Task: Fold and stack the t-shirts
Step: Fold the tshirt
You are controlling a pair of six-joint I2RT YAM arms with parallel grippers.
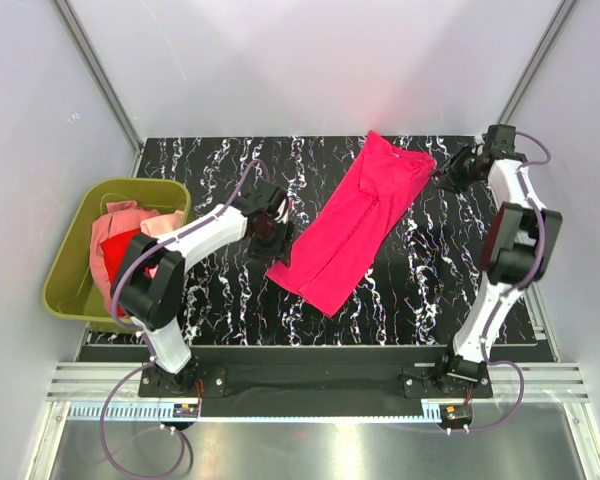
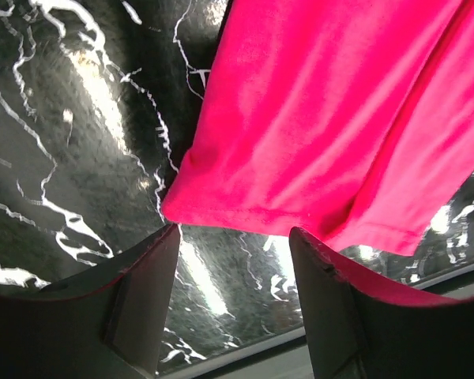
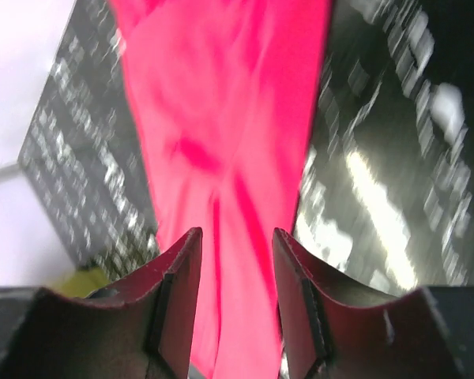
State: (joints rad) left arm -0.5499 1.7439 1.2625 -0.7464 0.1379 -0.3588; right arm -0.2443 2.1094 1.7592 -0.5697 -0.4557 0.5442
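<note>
The magenta-pink t-shirt strip [image 1: 347,228] lies at a slant to the metal bar, so my left gripper should grab the t-shirt's near hem corner [image 1: 274,274] and help swing the strip straight before folding.
A magenta-pink t-shirt [image 1: 355,220] lies folded lengthwise in a long diagonal strip across the middle of the black marbled table [image 1: 220,280]. My left gripper [image 1: 273,222] is open and empty just left of the shirt's near end; in the left wrist view the shirt's hem [image 2: 300,150] lies just beyond the gripper [image 2: 233,237]. My right gripper [image 1: 450,168] is open and empty at the shirt's far right end; the shirt [image 3: 221,118] fills the right wrist view beyond the gripper [image 3: 237,237]. A red shirt [image 1: 115,255] and salmon-pink shirts [image 1: 130,220] lie in the tub.
An olive-green plastic tub [image 1: 70,290] stands on the table at its left edge. Pale walls with metal posts enclose the table at the back and sides. A metal rail runs along the near edge by the arm bases.
</note>
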